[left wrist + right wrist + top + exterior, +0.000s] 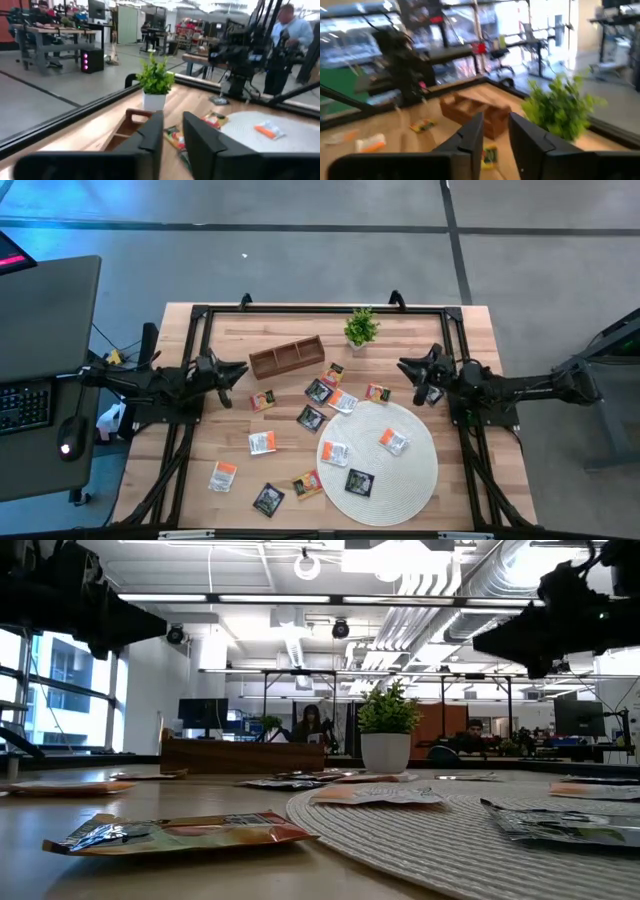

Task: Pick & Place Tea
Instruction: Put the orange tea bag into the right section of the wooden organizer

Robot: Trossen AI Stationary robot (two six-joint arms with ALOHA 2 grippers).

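Observation:
My right gripper is reaching down to the yellow-brown sachet at the mat's far edge [377, 393], which lies clear of its neighbours, and should keep on until its open fingers straddle that sachet [384, 394].
Several small square tea sachets lie flat on the wooden table. White-and-orange ones [262, 442] [222, 476], black ones [268, 498] [310, 418] and yellow-brown ones [262, 400] [377, 392] are spread over its middle. Some rest on the round woven mat [415, 480], among them a black one [359, 481] and a white-and-orange one [394, 440]. My left gripper [240, 370] [172, 117] hovers at the table's left side, left of the wooden tray, open and empty. My right gripper [403, 365] [495, 120] hovers at the right side above the mat's far edge, open and empty.
A long brown wooden compartment tray [287, 357] sits toward the far side, with a small potted plant [361, 327] to its right. A black frame [320, 308] rims the table. People show in the room beyond the table [292, 30]. A desk with keyboard [25, 405] stands off the left.

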